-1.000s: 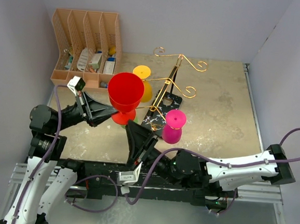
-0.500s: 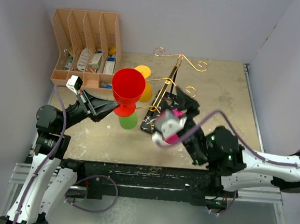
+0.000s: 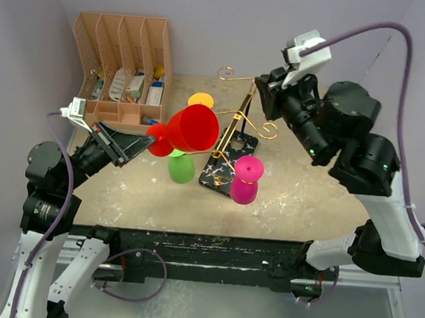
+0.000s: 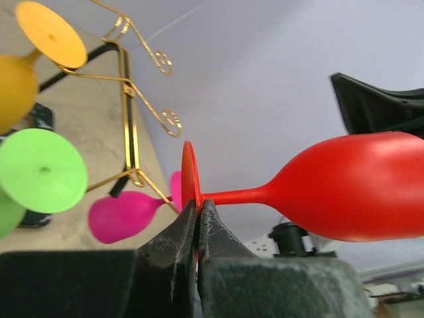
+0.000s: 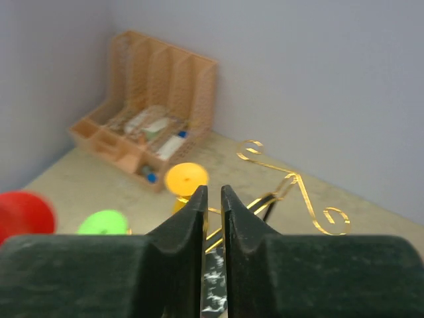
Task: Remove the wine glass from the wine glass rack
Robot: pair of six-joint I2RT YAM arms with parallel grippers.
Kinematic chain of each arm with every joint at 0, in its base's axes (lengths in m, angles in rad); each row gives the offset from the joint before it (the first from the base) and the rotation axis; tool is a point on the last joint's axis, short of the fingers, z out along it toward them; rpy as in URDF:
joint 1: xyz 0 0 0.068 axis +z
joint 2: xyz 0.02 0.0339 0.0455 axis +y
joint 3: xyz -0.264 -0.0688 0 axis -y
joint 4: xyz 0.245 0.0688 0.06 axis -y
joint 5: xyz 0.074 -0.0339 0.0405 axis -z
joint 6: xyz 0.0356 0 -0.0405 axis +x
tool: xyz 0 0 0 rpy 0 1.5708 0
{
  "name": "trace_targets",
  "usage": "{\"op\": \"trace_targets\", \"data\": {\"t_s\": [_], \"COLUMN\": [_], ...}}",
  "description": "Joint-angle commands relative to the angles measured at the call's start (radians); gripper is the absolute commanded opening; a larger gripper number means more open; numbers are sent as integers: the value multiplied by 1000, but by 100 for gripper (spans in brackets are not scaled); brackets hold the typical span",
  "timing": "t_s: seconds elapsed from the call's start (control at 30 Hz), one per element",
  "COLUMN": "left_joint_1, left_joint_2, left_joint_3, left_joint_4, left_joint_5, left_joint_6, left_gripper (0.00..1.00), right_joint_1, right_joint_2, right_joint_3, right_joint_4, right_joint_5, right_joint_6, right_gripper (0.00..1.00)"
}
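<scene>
My left gripper is pinching the red wine glass by its foot. So my right gripper should grab the bowl's rim and lower the glass past the rack with its foot down.
My left gripper is shut on the foot of a red wine glass. It holds the glass tilted on its side in the air, just left of the gold wire rack and clear of its arms. In the left wrist view the fingers pinch the red foot disc, and the bowl points right. Green, yellow and pink glasses hang on the rack. My right gripper is raised above the rack's back right, slightly open and empty.
The rack stands on a black marble-look base. A peach file organiser holding small items is at the back left. Grey walls close in the left, back and right sides. The right arm's body hangs over the table's right half.
The right arm swung up from low near the front to high over the rack's back right. The left gripper tipped the red glass from upright to lying on its side.
</scene>
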Motion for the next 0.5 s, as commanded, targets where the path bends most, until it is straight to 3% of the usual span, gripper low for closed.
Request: {"op": "trace_targets", "data": {"t_s": [0.0,0.03,0.07,0.23,0.3,0.47], "left_joint_1": [-3,-3,-2,-3,-3,-3], "left_joint_2": [7,6,6,25,34,47], "left_joint_3": [105,117,126,163,168,178], "left_joint_4": [-181,-195,-205,-231,-225,-198], "left_joint_5": [-127,-139,-146,-135,-114,-78], "left_joint_6": [247,268,286,361,377,387], "left_gripper": [0,0,0,0,0,0], "right_joint_1": [5,5,5,5,5,4], "right_joint_2": [-26,-44,-60,-81,-62,-24], "right_joint_3": [117,108,93,38,28,16], "right_joint_4": [-275,-272,-263,-233,-237,-231], "right_joint_5": [-300,-350,-398,-682,-719,-727], "right_joint_6": [313,337,356,402,411,396], "right_gripper": [6,4,7,54,59,60]}}
